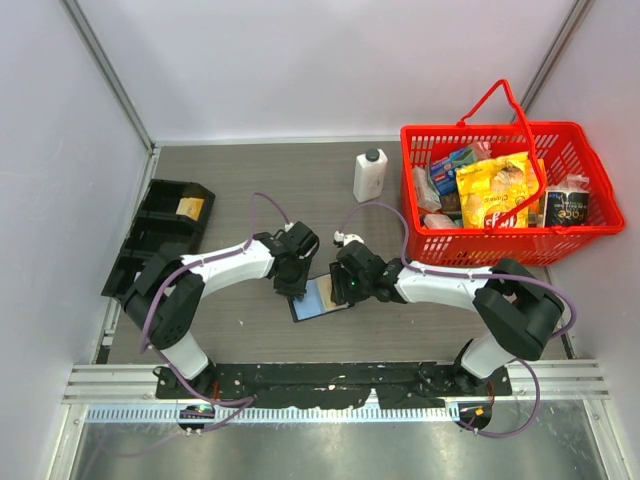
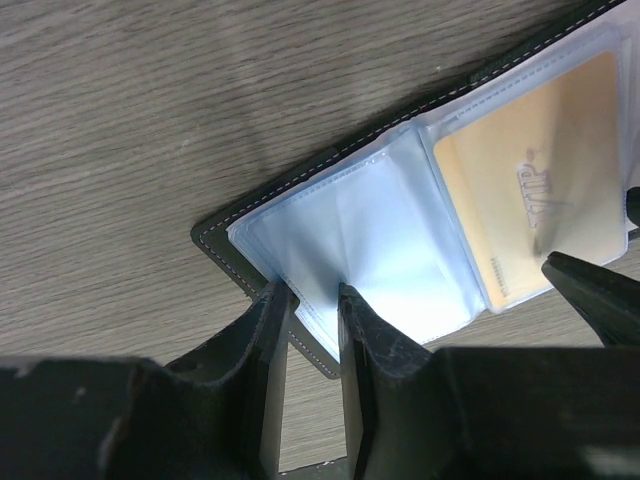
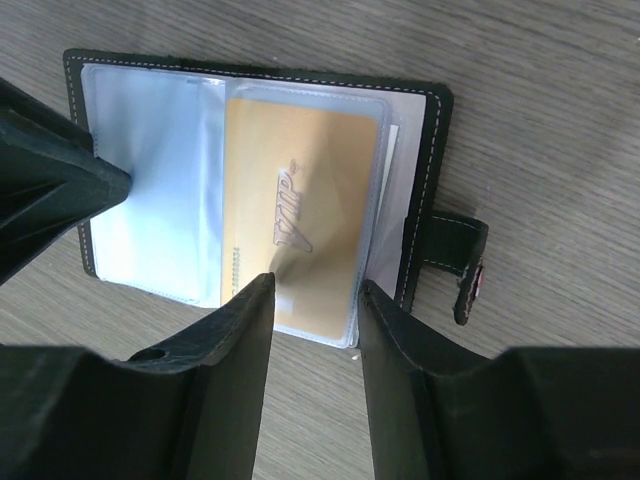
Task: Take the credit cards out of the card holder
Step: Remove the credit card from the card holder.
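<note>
The blue sleeve (image 2: 375, 235) is covered by my left gripper where the orange card's sleeve has to turn over. My left gripper should move back while my right gripper takes the card sleeve's free edge (image 3: 376, 205).
The card holder (image 1: 320, 298) lies open on the table between my two grippers, a black bifold with clear sleeves. In the right wrist view its snap tab (image 3: 455, 255) sticks out to the right. A yellowish-orange credit card (image 3: 300, 215) sits inside the right sleeve, and the left sleeve (image 3: 150, 190) looks light blue. My right gripper (image 3: 315, 285) has its tips at that card's near edge. My left gripper (image 2: 308, 295) is shut, its tips at the holder's (image 2: 340, 225) left edge over the blue sleeve. The orange card also shows in the left wrist view (image 2: 530, 195).
A red basket (image 1: 500, 190) full of packaged goods stands at the back right. A white bottle (image 1: 369, 175) stands just left of it. A black compartment tray (image 1: 160, 235) lies along the left edge of the table.
</note>
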You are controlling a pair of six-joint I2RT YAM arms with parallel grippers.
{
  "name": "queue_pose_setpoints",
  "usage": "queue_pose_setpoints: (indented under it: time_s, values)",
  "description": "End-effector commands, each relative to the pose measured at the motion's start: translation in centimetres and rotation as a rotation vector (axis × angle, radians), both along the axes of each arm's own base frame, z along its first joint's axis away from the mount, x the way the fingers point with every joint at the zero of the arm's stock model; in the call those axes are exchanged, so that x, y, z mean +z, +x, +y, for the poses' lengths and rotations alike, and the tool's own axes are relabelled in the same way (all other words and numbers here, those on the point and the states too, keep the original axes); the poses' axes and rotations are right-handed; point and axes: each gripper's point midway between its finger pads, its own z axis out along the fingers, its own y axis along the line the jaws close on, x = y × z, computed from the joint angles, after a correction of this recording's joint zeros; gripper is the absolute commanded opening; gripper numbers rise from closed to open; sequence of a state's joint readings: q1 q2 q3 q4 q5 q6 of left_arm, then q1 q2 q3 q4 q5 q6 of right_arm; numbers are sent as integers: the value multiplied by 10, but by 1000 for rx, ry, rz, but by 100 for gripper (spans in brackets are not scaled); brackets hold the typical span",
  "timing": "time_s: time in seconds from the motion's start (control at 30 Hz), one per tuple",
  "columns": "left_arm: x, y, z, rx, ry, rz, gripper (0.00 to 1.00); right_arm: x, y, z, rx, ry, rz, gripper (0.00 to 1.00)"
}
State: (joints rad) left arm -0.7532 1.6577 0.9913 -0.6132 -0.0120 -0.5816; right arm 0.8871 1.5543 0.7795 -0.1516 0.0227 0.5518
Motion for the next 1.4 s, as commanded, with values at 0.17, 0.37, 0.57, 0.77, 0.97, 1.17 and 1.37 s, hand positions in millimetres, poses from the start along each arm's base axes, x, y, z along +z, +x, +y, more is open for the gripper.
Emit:
queue_pose_setpoints:
  time_s: [0.17, 0.37, 0.57, 0.77, 0.97, 1.17, 1.37]
  values:
    - [2, 0, 0, -10, -3, -16, 28, 46, 3, 20, 45, 116, -63, 43]
    - [5, 2, -1, -2, -12, -31, 28, 55, 3, 20, 56, 113, -68, 47]
    - [7, 3, -2, -1, -20, -39, 28, 56, 4, 17, 55, 104, -78, 49]
    - [14, 8, -1, 13, -39, -88, 27, 50, 13, 4, -1, 44, -106, 57]
    - [48, 27, 5, 79, -108, -284, 29, 60, 15, 4, 5, 61, -147, 62]
    - [82, 30, 18, 188, -252, -468, 41, 70, 17, 5, 8, 103, -189, 73]
    - [94, 8, 36, 257, -420, -571, 69, 79, 17, 9, 19, 177, -241, 83]
